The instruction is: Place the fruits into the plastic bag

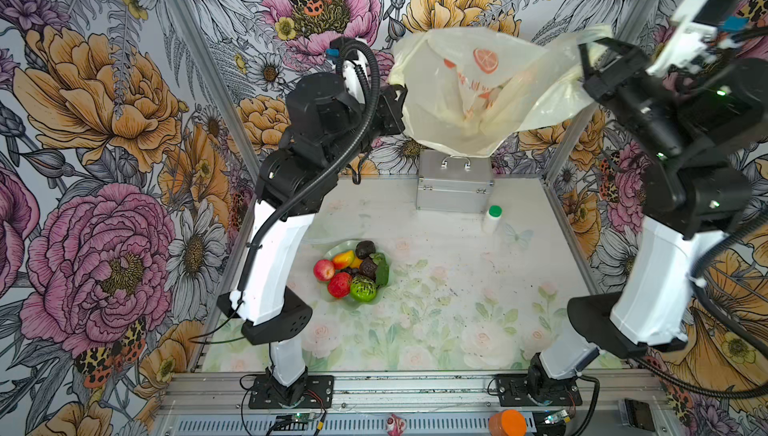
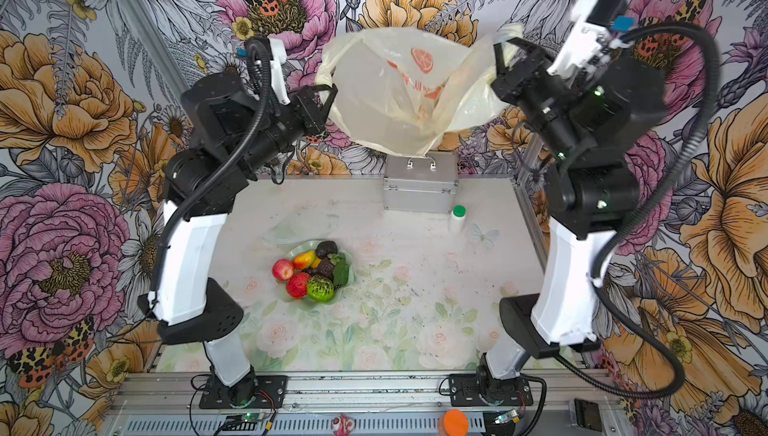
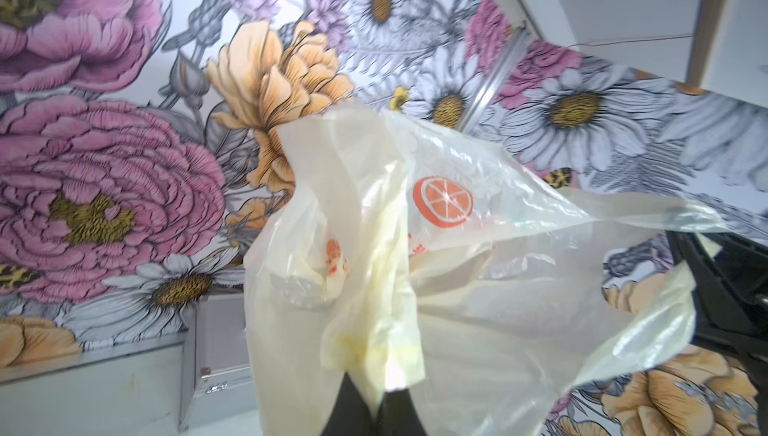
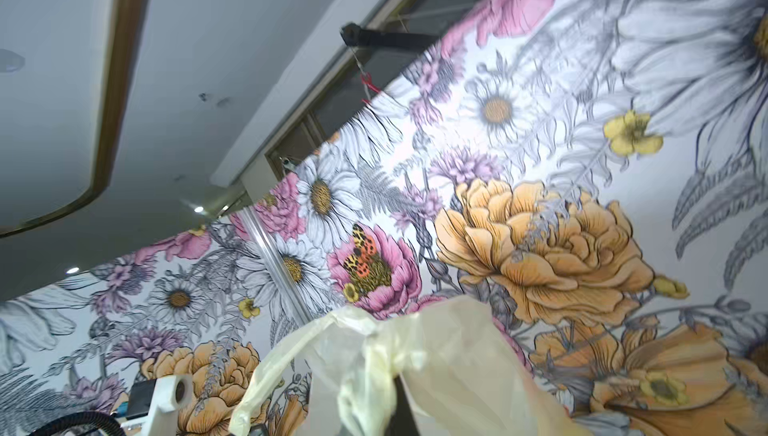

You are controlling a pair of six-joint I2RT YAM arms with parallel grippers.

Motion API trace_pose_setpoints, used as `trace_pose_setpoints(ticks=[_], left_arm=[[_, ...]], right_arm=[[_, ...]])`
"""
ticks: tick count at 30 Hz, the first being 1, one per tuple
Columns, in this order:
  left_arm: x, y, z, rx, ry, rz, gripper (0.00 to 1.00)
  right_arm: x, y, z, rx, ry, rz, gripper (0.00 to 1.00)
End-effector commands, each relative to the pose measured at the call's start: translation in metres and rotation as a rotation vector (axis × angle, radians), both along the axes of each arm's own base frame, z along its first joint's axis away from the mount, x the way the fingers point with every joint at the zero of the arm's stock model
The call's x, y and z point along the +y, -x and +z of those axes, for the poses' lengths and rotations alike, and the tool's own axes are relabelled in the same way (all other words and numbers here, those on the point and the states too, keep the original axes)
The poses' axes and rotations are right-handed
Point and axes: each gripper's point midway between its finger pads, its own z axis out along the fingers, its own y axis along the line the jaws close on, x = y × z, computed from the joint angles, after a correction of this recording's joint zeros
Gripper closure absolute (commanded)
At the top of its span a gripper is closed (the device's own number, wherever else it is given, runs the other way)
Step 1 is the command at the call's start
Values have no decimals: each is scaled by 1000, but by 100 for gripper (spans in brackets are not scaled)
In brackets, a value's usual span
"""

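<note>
The plastic bag is hanging high over the silver case, a long way from the fruits, so my left gripper should swing it down and put it next to the dish.
The plastic bag hangs high above the back of the table, stretched between both arms, cream-yellow with an orange slice print. My left gripper is shut on the bag's left edge. At the bag's other side my right gripper is shut on a handle. The fruits lie piled in a pale green dish on the table: pink-red apple, red strawberry, knobbly green fruit, yellow-orange mango, dark avocado.
A silver metal case stands at the back under the bag. A white bottle with a green cap is beside it. Flowered walls close in the table on three sides. An orange lid sits on the front rail.
</note>
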Motion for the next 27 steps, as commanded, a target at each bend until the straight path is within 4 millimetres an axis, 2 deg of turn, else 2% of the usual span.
trace_pose_setpoints(ticks=[1,2,3,4,5,6,7,8,9,10,11,12,15,17,19,21,23,27], left_arm=[[14,17,-6,-109,-129,161,100],[13,9,-38,-45,-158,181,100],[15,-3,-84,49,-195,202,100],[20,-16,-129,158,-197,225,100],[26,-31,-196,333,-204,227,100],[28,-35,-262,513,-217,194,100],[30,-31,-308,646,-219,169,100],[31,-19,-339,715,-233,159,100],[34,-5,-351,720,-250,172,100],[38,3,-350,696,-257,189,100],[41,9,-343,668,-252,192,100],[45,11,-332,645,-238,194,100],[56,4,-288,570,-177,204,100],[57,1,-259,514,-161,199,100],[54,-1,-237,480,-150,187,100],[50,-3,-227,472,-152,167,100],[46,-2,-224,472,-151,149,100],[47,5,-223,483,-128,141,100]], right_arm=[[-5,0,-39,95,80,-63,100],[-8,-21,-89,239,99,-87,100],[-9,-45,-168,453,113,-98,100],[-8,-54,-239,641,119,-91,100],[-3,-53,-323,865,108,-55,100],[5,-40,-400,1073,72,-2,100],[11,-24,-448,1201,36,38,100],[14,-8,-477,1262,7,51,100],[10,2,-478,1237,-1,30,100],[4,6,-465,1180,1,-4,100],[-3,7,-444,1105,15,-39,100],[-7,3,-412,1018,33,-54,100],[2,-16,-338,872,65,-7,100],[8,-26,-298,801,59,22,100],[9,-30,-269,743,51,25,100],[10,-31,-253,707,53,27,100],[11,-29,-249,699,53,38,100],[15,-24,-264,732,49,64,100]])
